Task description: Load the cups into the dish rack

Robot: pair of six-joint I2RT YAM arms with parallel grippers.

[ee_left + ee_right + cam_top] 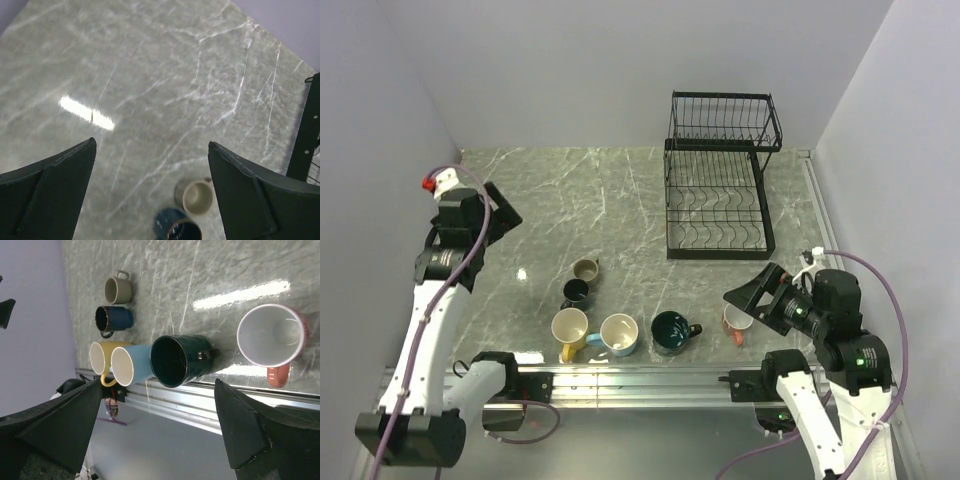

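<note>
The olive-grey mug's handle (598, 262) faces away from the robot's left gripper, so the left gripper should go on toward the mug's free rim (576, 269) until its fingers are on both sides of that rim before it closes.
Six mugs stand upright on the marble table: olive-grey (585, 269), dark navy (576, 293), yellow (570, 328), light blue (619, 335), dark teal (672, 332) and orange-pink (736, 322). The black wire dish rack (720, 180) stands at the back right with no mug in it. My left gripper (502, 212) is open and empty, raised at the far left; its view shows the olive-grey mug (198, 196) and navy mug (177, 227) below. My right gripper (752, 292) is open and empty, just above the orange-pink mug (272, 337), facing the teal mug (180, 360).
The right wrist view also shows the light blue (131, 365), yellow (102, 356), navy (115, 318) and olive-grey (118, 289) mugs. A metal rail (640, 380) runs along the near table edge. Grey walls close in on both sides. The rack's edge (307, 140) shows at the left wrist view's right.
</note>
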